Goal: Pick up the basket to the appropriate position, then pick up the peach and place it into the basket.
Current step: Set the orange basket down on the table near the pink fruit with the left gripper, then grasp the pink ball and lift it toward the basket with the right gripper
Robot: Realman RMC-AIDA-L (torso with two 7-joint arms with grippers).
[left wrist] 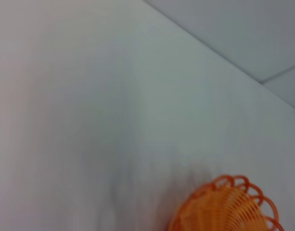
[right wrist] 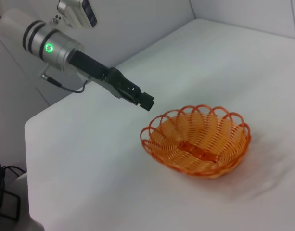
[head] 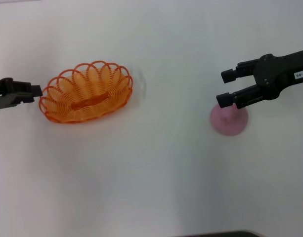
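Observation:
I should move back, tilt the fingers down and grab the peach [head: 232, 118], because my right gripper is pointing toward the basket and the peach [head: 228, 123] is outside its fingers.
The orange basket [head: 87, 92] stands on the white table [head: 151, 187], left of centre, and it is empty. My left gripper [head: 36, 91] is just off the basket's left end, apart from it. The left wrist view shows one end of the basket [left wrist: 229, 207]. The pink peach [head: 230, 122] lies on the table at the right. My right gripper [head: 224, 88] is open right over the peach's far side, and its near finger overlaps the peach. The right wrist view shows the basket [right wrist: 198, 142] with the left gripper [right wrist: 146, 100] beside its rim; the peach is out of that view.
White tabletop [right wrist: 113, 192] lies between the basket and the peach. The table's edge and a corner [right wrist: 27, 127] show in the right wrist view, behind the left arm. A dark shape [head: 220, 233] sits at the near edge of the head view.

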